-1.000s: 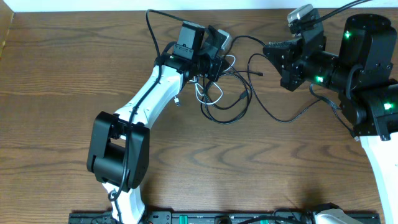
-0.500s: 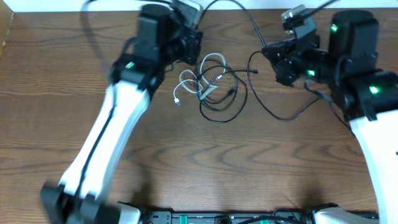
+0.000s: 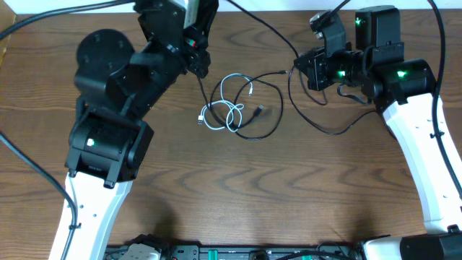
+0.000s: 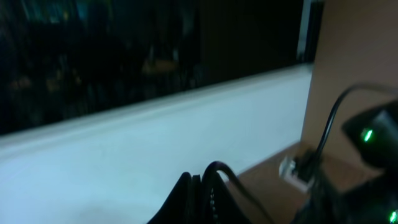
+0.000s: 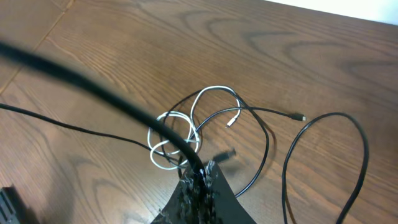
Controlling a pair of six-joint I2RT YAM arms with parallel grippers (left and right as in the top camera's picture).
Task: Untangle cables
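The black cable hangs down from my left gripper into the white cable's loops [image 3: 218,119], so next I move the black cable across toward my right gripper and put it down.
The white cable [image 3: 229,78] lies in loose loops mid-table, crossing the black cables [image 3: 276,119], whose plugs rest near the loops. The right wrist view shows the same pile: the white cable [image 5: 166,165] and the black cables [image 5: 267,140] are still overlapped. My left gripper [image 3: 202,25] is raised high at the back left, holding a black cable. Its fingers [image 4: 199,186] look shut and face a white wall. My right gripper [image 3: 307,71] hovers right of the pile. Its jaws [image 5: 199,177] are shut, and a black cable is held in them.
A black cable loop [image 3: 325,128] hangs from the right arm onto the table beside the pile. The raised left arm [image 3: 115,79] covers the back left. The table's back edge meets a white wall [image 3: 289,4].
My left arm has swung up and left, holding a black cable. The pile has settled lower on the table, with the white loops more spread. My right gripper has shifted slightly back.
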